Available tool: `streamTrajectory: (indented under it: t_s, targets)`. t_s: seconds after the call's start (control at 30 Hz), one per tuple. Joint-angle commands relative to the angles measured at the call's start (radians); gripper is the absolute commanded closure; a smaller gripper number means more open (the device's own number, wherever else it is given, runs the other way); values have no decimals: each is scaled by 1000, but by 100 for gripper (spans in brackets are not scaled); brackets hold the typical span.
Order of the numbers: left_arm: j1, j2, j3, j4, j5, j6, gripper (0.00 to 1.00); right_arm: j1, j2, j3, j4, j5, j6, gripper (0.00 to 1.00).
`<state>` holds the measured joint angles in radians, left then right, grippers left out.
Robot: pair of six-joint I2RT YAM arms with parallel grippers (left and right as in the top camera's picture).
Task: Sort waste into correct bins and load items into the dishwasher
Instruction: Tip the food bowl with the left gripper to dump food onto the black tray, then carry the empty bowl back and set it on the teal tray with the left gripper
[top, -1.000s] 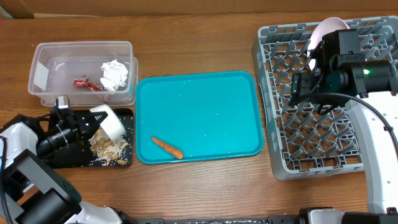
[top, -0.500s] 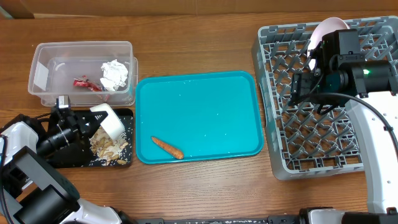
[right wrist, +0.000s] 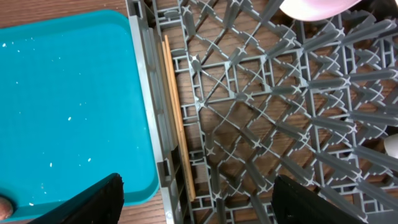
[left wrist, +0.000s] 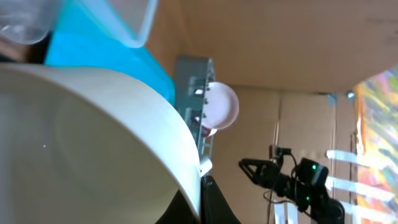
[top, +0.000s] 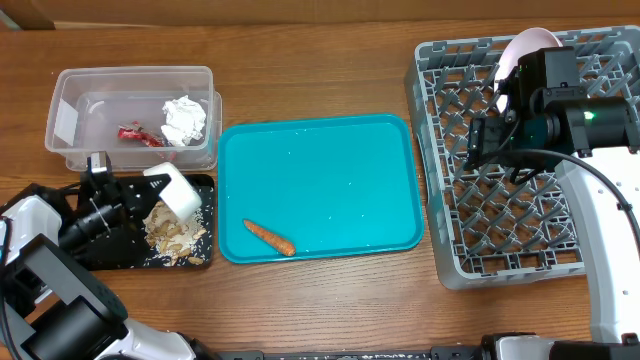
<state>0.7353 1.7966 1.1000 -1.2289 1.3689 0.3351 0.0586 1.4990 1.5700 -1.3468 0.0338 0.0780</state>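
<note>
The white bowl (top: 180, 196) is empty and the teal tray's middle (top: 320, 160) is open, so my left gripper should keep going toward that middle and let go of the bowl there.
My left gripper (top: 140, 193) is shut on the rim of a small white bowl (top: 173, 192), tipped over the black tray (top: 95, 250) where beige rice scraps (top: 175, 235) lie. The bowl fills the lower left of the left wrist view (left wrist: 93, 143). The clear tub (top: 132, 115) holds a crumpled white tissue (top: 184, 118) and a red wrapper (top: 138, 135). An orange carrot piece (top: 269, 236) lies on the teal tray (top: 320, 180). My right gripper (top: 480, 140) is open and empty over the grey dish rack (top: 530, 160). Wooden chopsticks (right wrist: 179, 118) lie along the rack's left edge. A pale pink plate (top: 522, 50) stands at the rack's back.
The teal tray lies between the bins and the rack. Brown cardboard (top: 30, 12) shows at the back left. The wooden table (top: 330, 300) runs along the front.
The left gripper has shifted slightly with the bowl, tilting it a little further over the black tray. The right arm has not moved.
</note>
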Motion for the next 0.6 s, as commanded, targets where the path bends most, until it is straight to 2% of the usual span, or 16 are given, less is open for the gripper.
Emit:
streamTrajectory:
  t_s: [0.0, 0.03, 0.07, 0.1, 0.2, 0.33, 0.43, 0.57]
  targets:
    - [6, 16, 0, 48, -35, -77, 96, -4, -5, 2, 5, 10, 1, 21]
    - [6, 15, 0, 40, -26, -57, 96, -4, -5, 2, 5, 10, 1, 21]
    - [4, 6, 0, -11, 25, 89, 96, -4, -5, 2, 4, 10, 1, 21]
    - [3, 5, 0, -44, 39, 159, 96, -4, -5, 2, 4, 10, 1, 21]
    - [-4, 0, 2, -93, 25, 193, 96, -4, -5, 2, 5, 10, 1, 21]
    - [-50, -15, 28, -226, 22, 364, 96, -4, -5, 2, 5, 10, 1, 21]
    - [-127, -32, 67, -253, 16, 376, 96, -4, -5, 2, 3, 10, 1, 21]
    - [-331, -43, 155, -251, 14, 372, 96, -4, -5, 2, 2, 10, 1, 21]
